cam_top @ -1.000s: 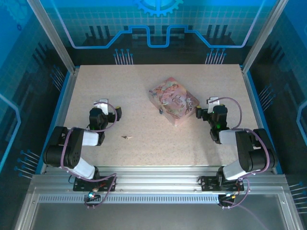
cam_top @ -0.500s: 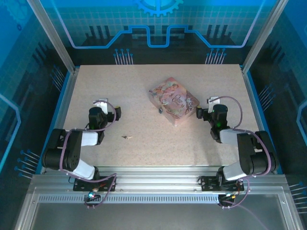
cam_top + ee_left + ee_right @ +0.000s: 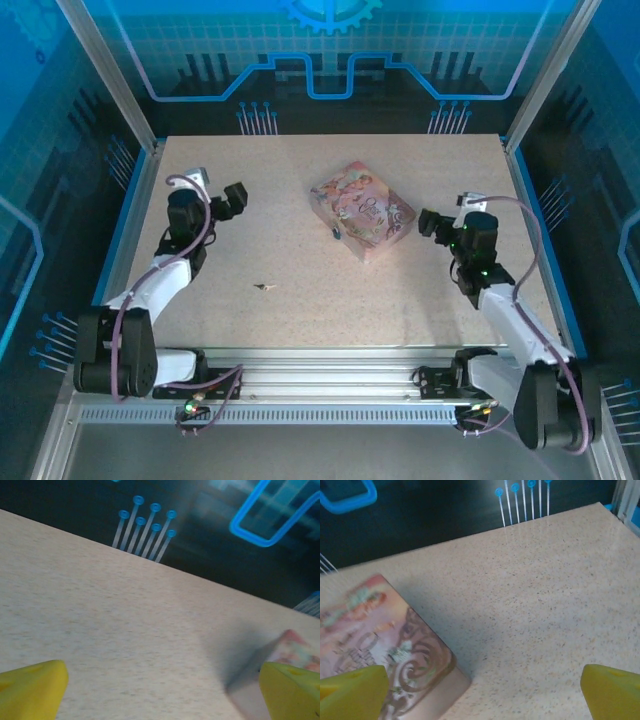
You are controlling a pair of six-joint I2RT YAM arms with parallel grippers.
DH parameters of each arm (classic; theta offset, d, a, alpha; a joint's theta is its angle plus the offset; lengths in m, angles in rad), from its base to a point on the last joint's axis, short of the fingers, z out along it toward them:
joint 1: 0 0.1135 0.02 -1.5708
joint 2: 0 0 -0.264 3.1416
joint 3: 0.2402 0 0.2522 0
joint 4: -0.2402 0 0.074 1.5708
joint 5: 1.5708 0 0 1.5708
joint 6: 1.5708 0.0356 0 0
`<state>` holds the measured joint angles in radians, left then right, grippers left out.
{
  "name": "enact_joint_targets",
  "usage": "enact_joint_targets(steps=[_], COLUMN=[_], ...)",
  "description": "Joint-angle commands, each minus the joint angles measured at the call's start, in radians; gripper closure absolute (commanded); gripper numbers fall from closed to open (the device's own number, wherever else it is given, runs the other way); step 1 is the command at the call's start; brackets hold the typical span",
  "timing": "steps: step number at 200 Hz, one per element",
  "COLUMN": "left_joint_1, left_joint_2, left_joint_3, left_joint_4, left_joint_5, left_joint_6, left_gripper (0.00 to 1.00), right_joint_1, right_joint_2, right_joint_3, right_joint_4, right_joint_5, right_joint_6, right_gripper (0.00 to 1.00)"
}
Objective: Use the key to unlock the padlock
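Note:
The robot's open left gripper has clear table (image 3: 278, 194) up to the nearest corner of the pink box's outside (image 3: 315, 195), so it should keep going toward that corner and close on it there.
The padlock (image 3: 336, 233) is a tiny dark speck hanging from the clasp on the front-left side of the pink box (image 3: 362, 211). The key (image 3: 264, 287) is a thin pale sliver lying alone on the table, nearer the front and to the left of the box. My left gripper (image 3: 238, 198) hovers open at the left, well behind the key, with nothing between its yellow fingertips (image 3: 31, 689). My right gripper (image 3: 424, 222) is open just right of the box, its fingertips (image 3: 612, 694) empty. The box's corner (image 3: 380, 645) shows between its fingers, just right of the left one.
The speckled beige table (image 3: 300, 320) is fenced by aluminium posts and blue side rails (image 3: 125, 215). The pink box's edge (image 3: 295, 647) appears blurred at the right of the left wrist view. Open tabletop lies around the key and behind the box.
Both arms have unfolded and stretched forward. The left gripper moved toward the back and slightly left; the right gripper shifted a little right and back from the box. Padlock, key and box stayed put.

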<state>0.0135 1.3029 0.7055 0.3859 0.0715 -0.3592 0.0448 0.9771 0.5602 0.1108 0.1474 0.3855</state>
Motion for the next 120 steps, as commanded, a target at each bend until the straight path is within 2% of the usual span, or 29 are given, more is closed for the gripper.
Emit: enact_joint_targets(steps=[1,32,77,120], left_joint_1=[0.013,-0.019,-0.157,-0.257], left_joint_2=[0.069,0.234,0.445,0.696], left_joint_3=[0.081,0.255,0.503,0.787], left_joint_4=[-0.076,-0.191,-0.369,-0.534], left_joint_5=[0.281,0.446,0.456,0.465], left_joint_6=[-0.164,-0.200,-0.134,-0.093], left_gripper=[0.01,0.01,0.02,0.06], right_joint_1=[-0.060,-0.071,-0.063,-0.028], right_joint_2=[-0.061,-0.171,-0.223,-0.285], right_joint_3=[0.014,-0.032,-0.017,-0.073], right_joint_4=[-0.171,-0.190,-0.372,-0.431], right_joint_5=[-0.136,-0.276,-0.412,-0.421], right_joint_6=[0.207,0.245,0.258,0.270], right_gripper=[0.00,0.00,0.00,0.00])
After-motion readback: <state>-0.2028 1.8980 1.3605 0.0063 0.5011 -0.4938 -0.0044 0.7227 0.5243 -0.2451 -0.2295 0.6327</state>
